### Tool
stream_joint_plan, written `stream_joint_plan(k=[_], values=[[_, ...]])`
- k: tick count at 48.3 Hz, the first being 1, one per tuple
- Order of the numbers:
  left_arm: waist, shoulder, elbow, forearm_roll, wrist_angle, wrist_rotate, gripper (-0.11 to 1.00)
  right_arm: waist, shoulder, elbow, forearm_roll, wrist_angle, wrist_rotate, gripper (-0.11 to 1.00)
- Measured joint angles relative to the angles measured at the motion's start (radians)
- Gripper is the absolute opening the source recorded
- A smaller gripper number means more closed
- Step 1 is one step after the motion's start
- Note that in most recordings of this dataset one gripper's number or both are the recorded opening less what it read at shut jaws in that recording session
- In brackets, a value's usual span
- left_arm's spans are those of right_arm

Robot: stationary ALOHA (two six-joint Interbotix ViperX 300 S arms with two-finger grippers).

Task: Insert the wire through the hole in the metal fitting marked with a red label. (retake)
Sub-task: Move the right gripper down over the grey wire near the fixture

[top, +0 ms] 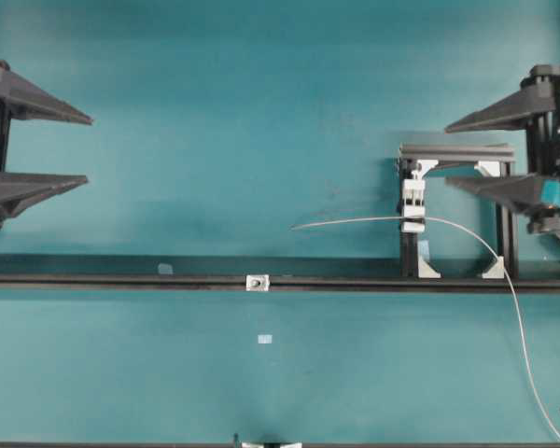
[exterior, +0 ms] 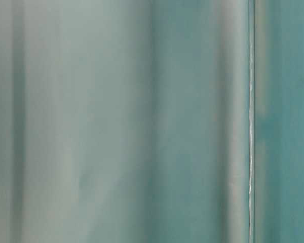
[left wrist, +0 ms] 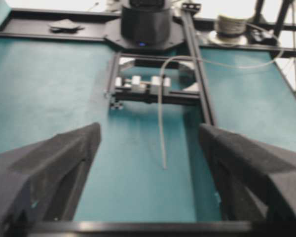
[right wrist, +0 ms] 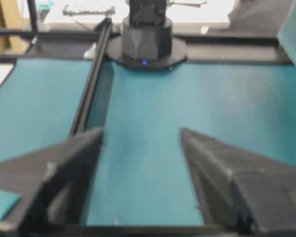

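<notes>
The thin pale wire (top: 364, 220) should stay straight as I push it through the fitting's hole, because the wire's loose end (top: 308, 225) sticks out nearly straight from the clamp block.
The thin pale wire (top: 355, 221) is held in a white clamp block (top: 413, 205). Its free end points left over the mat, and the rest runs right and down to the front edge. The tiny silvery metal fitting (top: 257, 282) sits on the black rail; its dark hole shows at the centre, and no red label is visible. My left gripper (top: 89, 149) is open and empty at the far left. My right gripper (top: 446, 154) is open and empty beside the clamp frame. In the left wrist view the wire (left wrist: 161, 123) lies ahead between my open fingers (left wrist: 74, 148).
A long black rail (top: 121, 279) crosses the mat. A black frame (top: 457, 149) carries the clamp block. Small pale tape squares (top: 265, 339) lie on the teal mat. The right wrist view shows the rail (right wrist: 91, 84) and bare mat. The table-level view is a teal blur.
</notes>
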State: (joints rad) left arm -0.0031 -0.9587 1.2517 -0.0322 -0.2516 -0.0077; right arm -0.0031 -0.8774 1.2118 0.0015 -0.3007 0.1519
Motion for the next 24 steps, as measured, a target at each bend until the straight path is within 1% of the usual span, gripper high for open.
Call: stream_joint_plan(k=[8,18,24], values=[[0.000,0.031,0.002,0.000,0.000,0.000,0.66,-0.002,0.051,0.000,0.002,-0.002,0.014,0.77],[0.000,0.146,-0.003,0.000,-0.005,0.000,0.67,-0.002,0.106,0.000,0.000,-0.002,0.060,0.77],[0.000,0.195,-0.011,0.000,-0.015,-0.002,0.67,-0.002,0.149,0.000,0.000,0.000,0.069,0.77]])
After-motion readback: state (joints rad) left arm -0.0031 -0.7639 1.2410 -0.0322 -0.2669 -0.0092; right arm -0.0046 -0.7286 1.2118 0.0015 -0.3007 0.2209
